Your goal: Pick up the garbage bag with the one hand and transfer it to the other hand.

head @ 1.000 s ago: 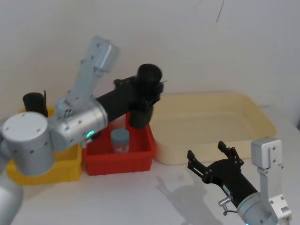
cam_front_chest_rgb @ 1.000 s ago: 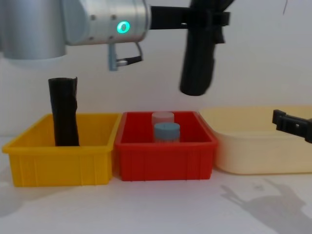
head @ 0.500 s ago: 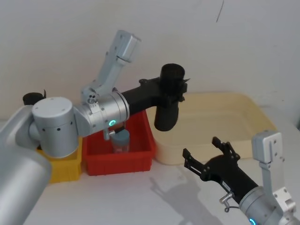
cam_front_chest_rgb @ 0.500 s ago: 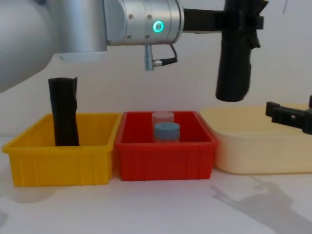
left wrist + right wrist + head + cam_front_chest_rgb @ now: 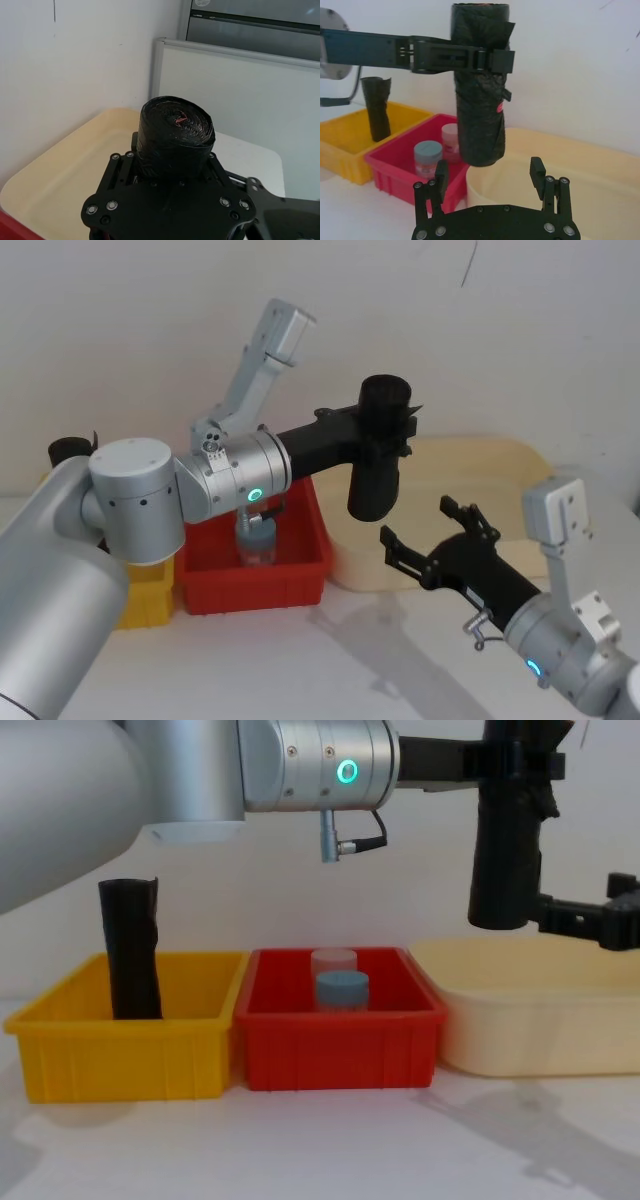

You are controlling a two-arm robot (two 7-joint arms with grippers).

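Note:
The garbage bag's lower end (image 5: pixel 499 922) is wide and flat, so the garbage bag will stand up by itself when I put it in the cream tub.
The garbage bag (image 5: pixel 377 465), a matte black roll, hangs upright in the air over the near left corner of the cream tub (image 5: pixel 510 455). My left gripper (image 5: pixel 388 426), on the arm with the green light, is shut on its upper part. In the chest view the garbage bag (image 5: pixel 505 860) sits high at the right. My right gripper (image 5: pixel 425 530) is open just below and to the right of the roll's lower end. In the right wrist view the garbage bag (image 5: pixel 480 110) hangs beyond my right gripper (image 5: pixel 489 167), apart from both fingers.
A second black roll (image 5: pixel 130 950) stands in the yellow bin (image 5: pixel 120 1060) at the left. The red bin (image 5: pixel 340 1050) in the middle holds a pale jar (image 5: pixel 333 960) and a blue-lidded jar (image 5: pixel 342 990). The cream tub (image 5: pixel 540 1030) sits at the right.
My left arm has carried the roll to the right, from over the red bin to over the tub's corner. My right gripper has risen and moved left toward the roll's lower end.

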